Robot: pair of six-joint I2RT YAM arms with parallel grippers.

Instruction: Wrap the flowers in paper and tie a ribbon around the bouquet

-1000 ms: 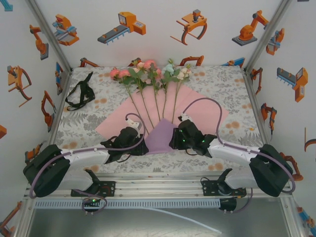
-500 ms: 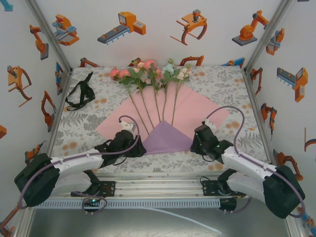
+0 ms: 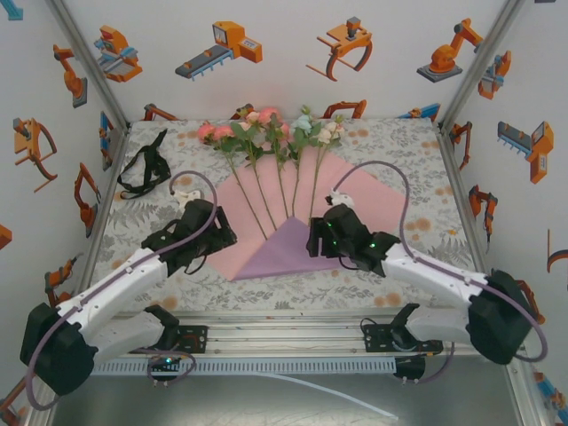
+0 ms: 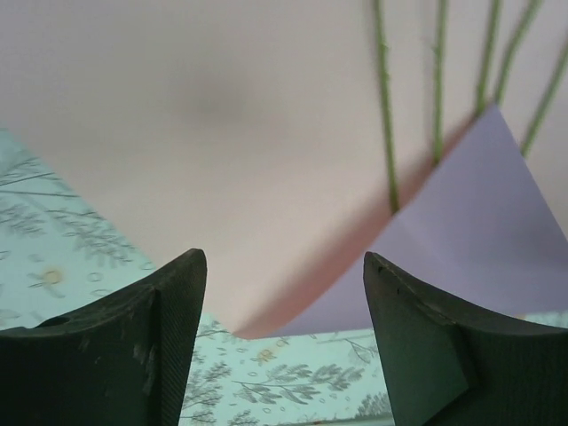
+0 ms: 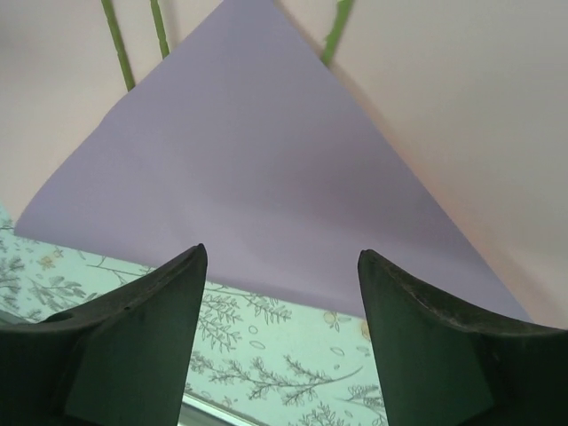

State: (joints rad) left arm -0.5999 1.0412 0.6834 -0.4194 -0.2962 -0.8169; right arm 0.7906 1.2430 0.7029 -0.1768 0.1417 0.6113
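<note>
The lilac flap lies loose over the stalks, so my right gripper should pin its near fold (image 3: 277,261) while my left gripper folds the paper's side in.
The paper (image 3: 364,191) lies flat with its pink face up, and its near corner is folded over as a lilac triangle (image 3: 286,253). The flowers (image 3: 266,129) lie fanned on it, blooms at the far end. Their stalks (image 4: 383,115) run under the lilac flap (image 5: 248,151). My left gripper (image 3: 224,240) hovers open at the paper's left near edge, where the fold (image 4: 293,311) sits ahead of the jaws. My right gripper (image 3: 315,241) hovers open at the flap's right side, nothing between its fingers (image 5: 282,257). The black ribbon (image 3: 142,169) lies looped at the far left.
The floral tablecloth (image 3: 417,248) covers the table between walls with orange robot stickers. A metal rail (image 3: 284,337) runs along the near edge by the arm bases. Purple-grey cables (image 3: 390,191) arch above each wrist.
Both grippers have opened. The left one has moved out to the left and farther back. The right one moved to the right, then back and up, staying by the flap.
</note>
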